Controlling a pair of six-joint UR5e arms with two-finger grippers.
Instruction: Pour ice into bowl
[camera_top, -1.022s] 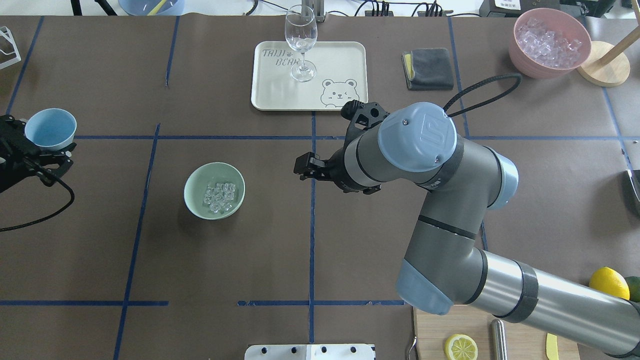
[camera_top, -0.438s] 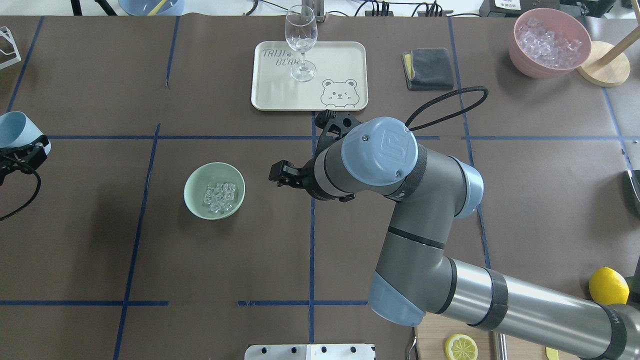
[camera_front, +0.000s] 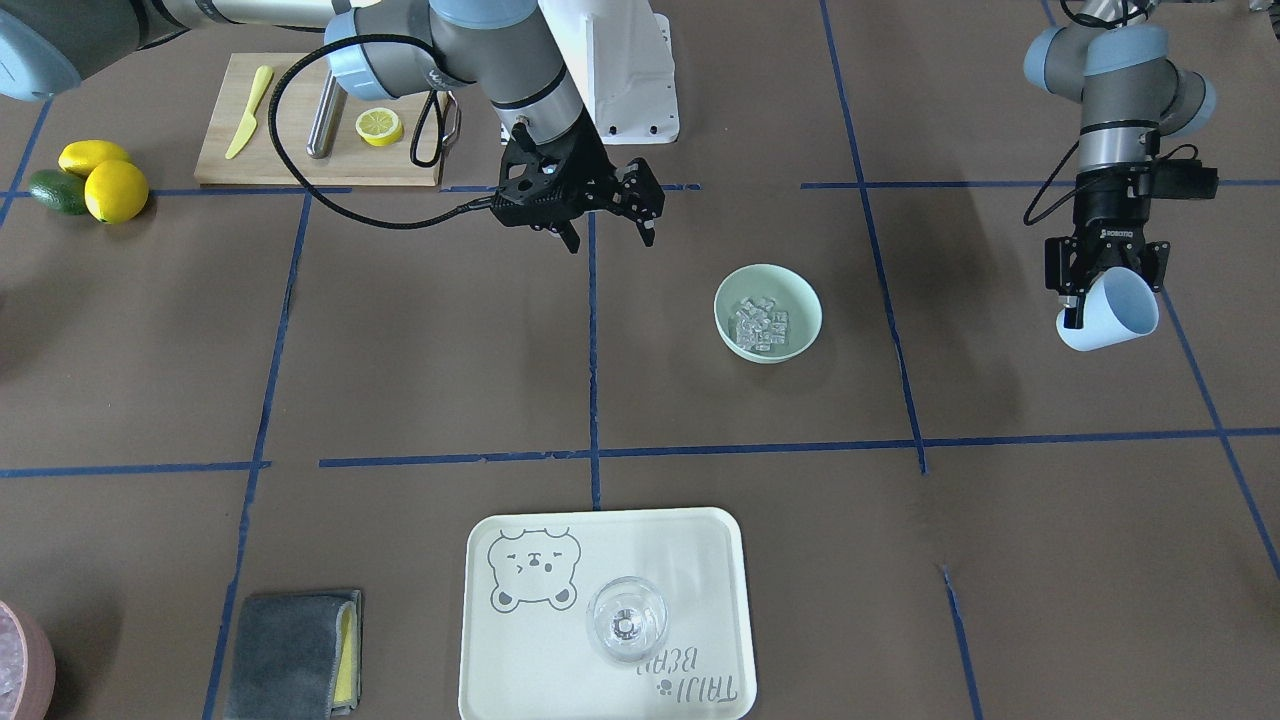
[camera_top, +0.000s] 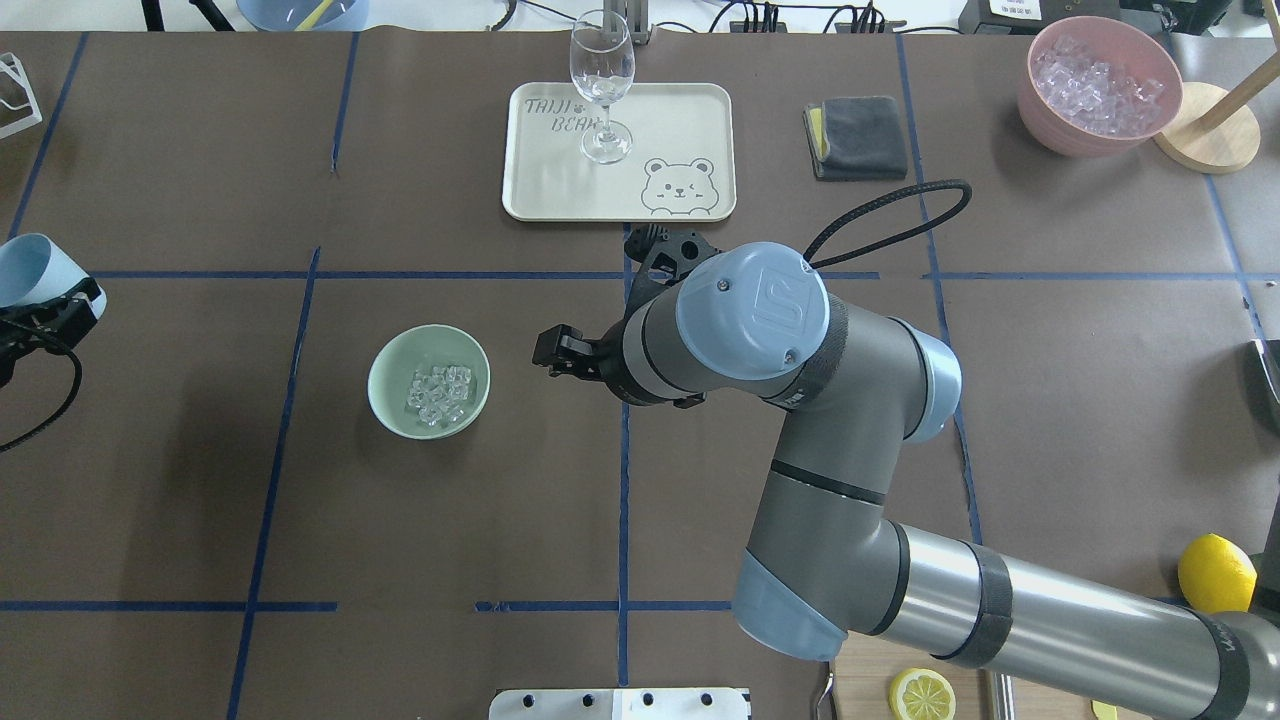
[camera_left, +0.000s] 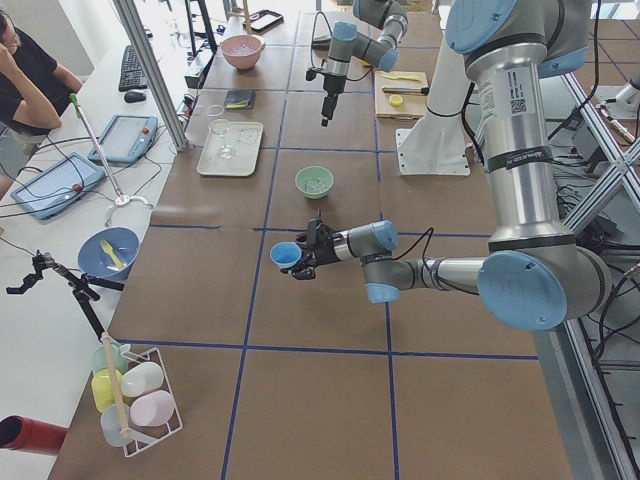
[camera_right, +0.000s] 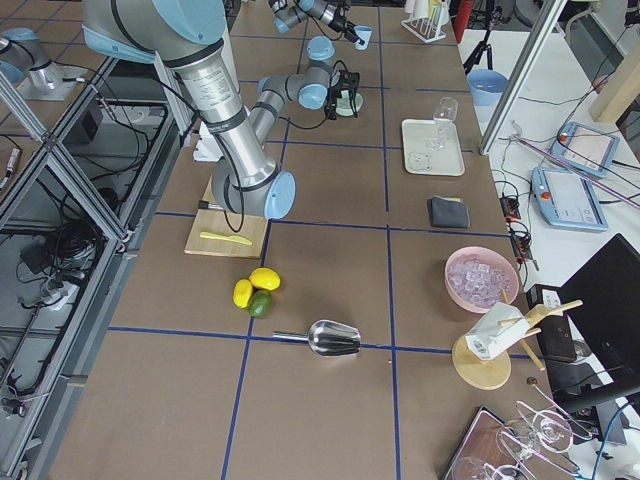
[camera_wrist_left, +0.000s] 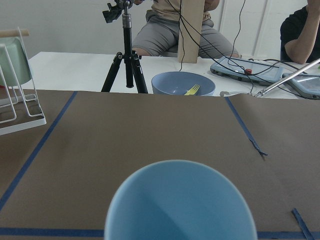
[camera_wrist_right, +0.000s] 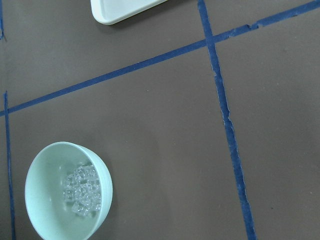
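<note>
I see that the clear ice (camera_front: 759, 325) sits far below the bowl's rim (camera_front: 819, 314), so it will remain inside the pale mint-green bowl as I carry the bowl.
The pale mint-green bowl (camera_top: 429, 381) stands left of the table's middle in the top view, but right of it in the front view (camera_front: 768, 312), and is seen also in the right wrist view (camera_wrist_right: 67, 192). A small heap of clear ice (camera_top: 438, 394) lies inside it, seen too in the front view (camera_front: 760, 323). My left gripper (camera_front: 1108, 298) is shut on a light blue cup (camera_front: 1112, 318), held tilted above the table well left of the bowl; the cup's inside looks empty in the left wrist view (camera_wrist_left: 180, 205). My right gripper (camera_front: 610, 240) is open and empty, above the table right of the bowl.
A cream tray (camera_top: 690, 110) with a wine glass (camera_top: 601, 80) stands at the far middle. A grey cloth (camera_top: 855, 135) and a pink container of ice (camera_top: 1098, 85) are at the far right. A cutting board (camera_front: 290, 160), lemon slice (camera_front: 379, 125) and lemons (camera_front: 115, 190) sit near the robot's right.
My right arm has swung left, bringing its open gripper closer to the bowl. My left gripper has carried the blue cup further left, to the view's edge.
</note>
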